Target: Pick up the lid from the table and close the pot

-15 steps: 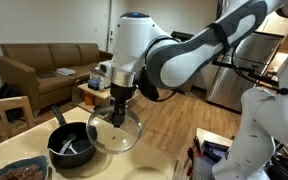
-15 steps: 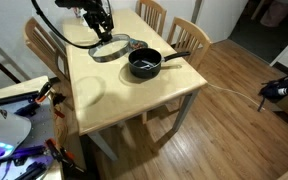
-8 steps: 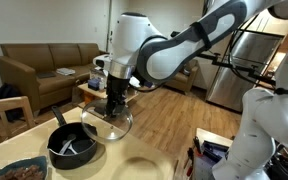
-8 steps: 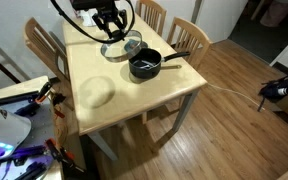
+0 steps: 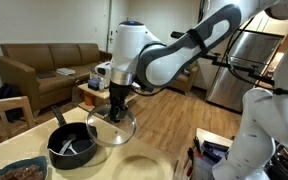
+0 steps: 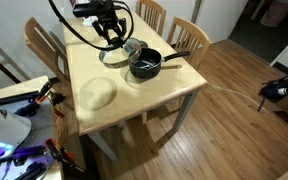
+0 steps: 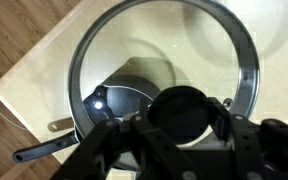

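Note:
My gripper should raise the glass lid [image 5: 111, 125] clear, turn it flatter and come over the pot's opening [image 5: 73, 139], because the lid hangs steeply tilted beside the black pot.
My gripper [image 5: 117, 100] is shut on the dark knob of the clear glass lid [image 5: 115, 129] and holds it in the air, tilted, right beside the black pot [image 5: 72, 146]. In an exterior view the lid [image 6: 117, 52] hangs just left of the pot [image 6: 145, 65], whose long handle [image 6: 179, 56] points right. In the wrist view my gripper [image 7: 184, 112] grips the knob, the lid's metal rim [image 7: 254, 70] rings the frame, and the pot [image 7: 124, 98] shows through the glass below. Both are over the pale wooden table [image 6: 104, 95].
A teal-rimmed dish of brown food [image 5: 19, 170] sits at the table's near corner. Wooden chairs [image 6: 189, 35] stand round the table. A brown sofa [image 5: 39, 70] and a low coffee table [image 5: 89, 90] lie behind. The table edge [image 7: 24, 105] runs close to the pot.
The lid, held in my gripper, has moved across the table toward the pot and now hangs next to it, slightly lower than half a second ago.

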You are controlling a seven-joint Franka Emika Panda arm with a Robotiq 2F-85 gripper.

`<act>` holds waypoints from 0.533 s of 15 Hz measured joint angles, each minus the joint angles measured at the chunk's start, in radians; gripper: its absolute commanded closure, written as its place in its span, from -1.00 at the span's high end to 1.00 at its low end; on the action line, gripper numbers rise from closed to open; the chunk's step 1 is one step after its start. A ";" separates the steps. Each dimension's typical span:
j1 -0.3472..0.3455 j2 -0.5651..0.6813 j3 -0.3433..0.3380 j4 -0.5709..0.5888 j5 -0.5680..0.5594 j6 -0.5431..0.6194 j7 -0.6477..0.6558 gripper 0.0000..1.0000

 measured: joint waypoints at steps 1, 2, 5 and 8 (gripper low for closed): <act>0.000 0.000 0.001 0.000 -0.005 -0.007 0.001 -0.31; 0.000 0.000 0.003 0.002 -0.016 -0.008 -0.004 -0.31; 0.000 0.000 0.015 0.040 -0.047 -0.008 -0.091 -0.31; 0.000 0.012 0.021 0.118 -0.049 -0.039 -0.194 -0.31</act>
